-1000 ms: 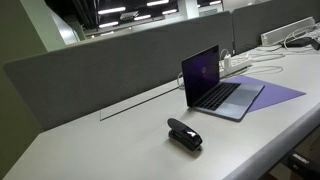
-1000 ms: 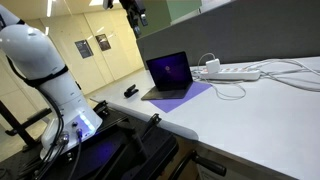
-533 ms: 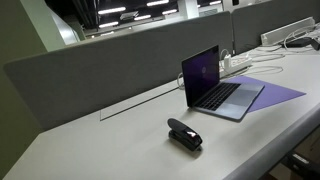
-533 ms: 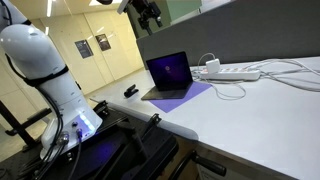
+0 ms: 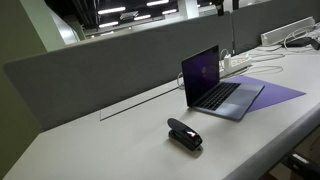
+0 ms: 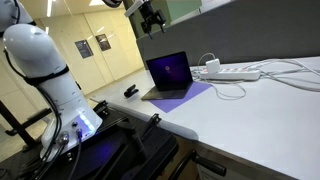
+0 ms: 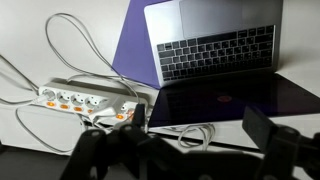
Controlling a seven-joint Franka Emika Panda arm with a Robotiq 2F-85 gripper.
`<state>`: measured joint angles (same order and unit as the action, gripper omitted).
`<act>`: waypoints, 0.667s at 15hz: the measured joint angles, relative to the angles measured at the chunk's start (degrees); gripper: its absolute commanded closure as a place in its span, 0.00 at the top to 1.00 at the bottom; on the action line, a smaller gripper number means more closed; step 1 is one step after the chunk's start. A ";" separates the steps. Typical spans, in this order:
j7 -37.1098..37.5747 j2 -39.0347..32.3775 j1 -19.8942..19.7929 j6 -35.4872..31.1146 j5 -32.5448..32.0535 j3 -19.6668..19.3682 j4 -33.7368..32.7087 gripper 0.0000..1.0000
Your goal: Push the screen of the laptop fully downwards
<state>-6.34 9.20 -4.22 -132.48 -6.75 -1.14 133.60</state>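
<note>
The screen joins the laptop's base along the keyboard's rear edge, so it will swing over and lie flat on the keyboard when the robot pushes it.
The laptop stands open on the white desk, also in the other exterior view. Its screen is upright and glows purple, and shows likewise. In the wrist view I look down on the dark keyboard with the screen below it, dark purple. My gripper hangs high above the laptop, touching nothing. In the wrist view my gripper is open and empty, with its fingers spread wide along the bottom edge.
A flat purple sheet lies under the laptop. A white power strip with looping cables lies beside it. A small black stapler sits nearer the desk's front. A grey partition runs behind the desk.
In an exterior view my gripper has moved a little sideways, closer to a spot above the laptop. The laptop and its screen have not moved.
</note>
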 measured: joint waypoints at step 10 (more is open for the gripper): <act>-5.12 -6.84 0.40 -9.96 0.33 -0.24 -1.53 0.60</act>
<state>-11.46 2.36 -3.82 -142.44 -6.41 -1.38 132.07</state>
